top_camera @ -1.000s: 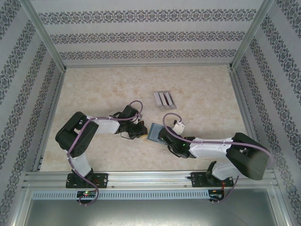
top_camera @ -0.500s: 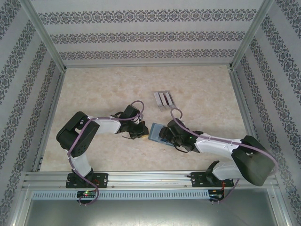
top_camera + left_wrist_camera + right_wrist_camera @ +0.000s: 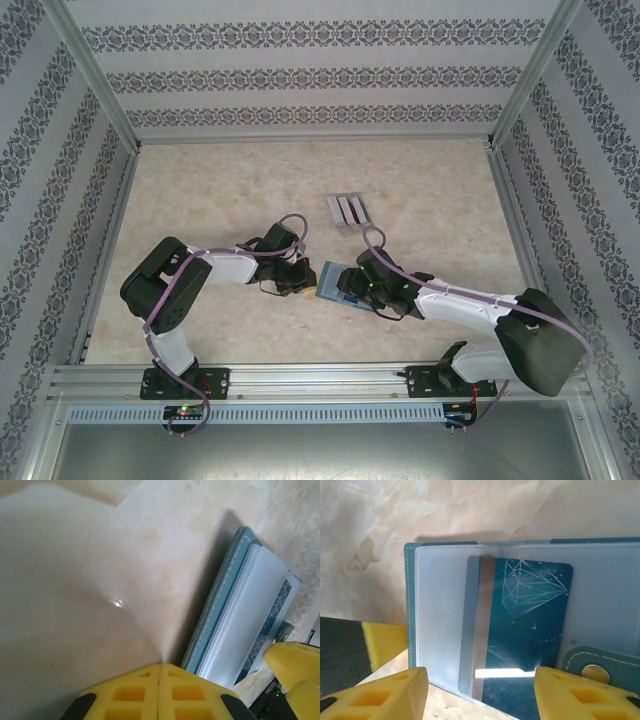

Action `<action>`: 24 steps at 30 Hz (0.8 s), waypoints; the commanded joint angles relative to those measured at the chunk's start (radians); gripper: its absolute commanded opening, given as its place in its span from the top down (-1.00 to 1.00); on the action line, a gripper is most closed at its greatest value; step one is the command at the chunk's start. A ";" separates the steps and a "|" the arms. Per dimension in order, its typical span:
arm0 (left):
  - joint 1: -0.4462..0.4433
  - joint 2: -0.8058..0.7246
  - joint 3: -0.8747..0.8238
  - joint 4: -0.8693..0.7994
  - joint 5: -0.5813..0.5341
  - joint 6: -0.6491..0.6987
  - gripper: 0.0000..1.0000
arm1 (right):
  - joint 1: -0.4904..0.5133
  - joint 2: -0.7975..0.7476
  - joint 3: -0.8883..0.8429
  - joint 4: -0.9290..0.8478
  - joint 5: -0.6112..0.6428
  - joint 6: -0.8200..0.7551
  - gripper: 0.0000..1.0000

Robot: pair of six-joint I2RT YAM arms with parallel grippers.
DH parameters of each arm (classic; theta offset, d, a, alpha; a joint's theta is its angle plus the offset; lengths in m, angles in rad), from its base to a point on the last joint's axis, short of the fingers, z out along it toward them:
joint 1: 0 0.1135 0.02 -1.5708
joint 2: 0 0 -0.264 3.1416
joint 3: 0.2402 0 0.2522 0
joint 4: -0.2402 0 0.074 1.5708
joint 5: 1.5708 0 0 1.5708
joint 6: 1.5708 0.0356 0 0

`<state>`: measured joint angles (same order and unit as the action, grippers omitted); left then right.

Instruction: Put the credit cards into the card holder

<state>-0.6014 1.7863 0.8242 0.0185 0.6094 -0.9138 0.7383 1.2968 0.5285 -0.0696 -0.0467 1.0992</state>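
Note:
The card is slanted and only partly inside the clear sleeve (image 3: 492, 605), so next my right gripper pushes the card's exposed edge (image 3: 566, 610) toward the holder's stitched edge.
The teal card holder (image 3: 333, 281) lies open on the table between my two grippers, its clear sleeves (image 3: 440, 610) facing up. Only partly in a sleeve sits one card (image 3: 476, 625) with a grey edge, a brownish stripe and a teal diamond-patterned face, its teal part sticking out. My right gripper (image 3: 479, 677) hovers open over the holder's near edge, a fingertip on either side of that card. My left gripper (image 3: 160, 666) is shut and empty, its tip on the table against the holder's (image 3: 225, 605) stitched left edge. More grey cards (image 3: 350, 212) with dark stripes lie fanned farther back.
The holder's snap tab (image 3: 592, 670) sticks out by my right finger. My left gripper's yellow finger (image 3: 385, 637) shows beside the holder's left edge. Metal frame rails (image 3: 110, 250) and patterned walls bound the marble-look table.
My right arm has shifted slightly right and its gripper has opened over the open holder. The left arm and the fanned cards have stayed put.

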 commanded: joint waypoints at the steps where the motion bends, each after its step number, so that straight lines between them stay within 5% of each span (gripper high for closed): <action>1: -0.077 0.064 -0.036 -0.064 0.050 0.011 0.87 | -0.020 -0.037 0.010 -0.050 0.008 -0.026 -0.18; 15: -0.081 0.065 -0.020 -0.070 0.053 0.014 0.87 | -0.031 0.084 0.010 0.002 -0.002 -0.031 -0.29; 24: -0.086 0.068 -0.017 -0.069 0.058 0.012 0.88 | -0.022 0.101 0.043 0.029 -0.012 -0.065 -0.08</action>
<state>-0.6037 1.7889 0.8253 0.0223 0.6128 -0.9138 0.7132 1.3743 0.5446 -0.0448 -0.0467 1.0626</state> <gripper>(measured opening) 0.065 0.550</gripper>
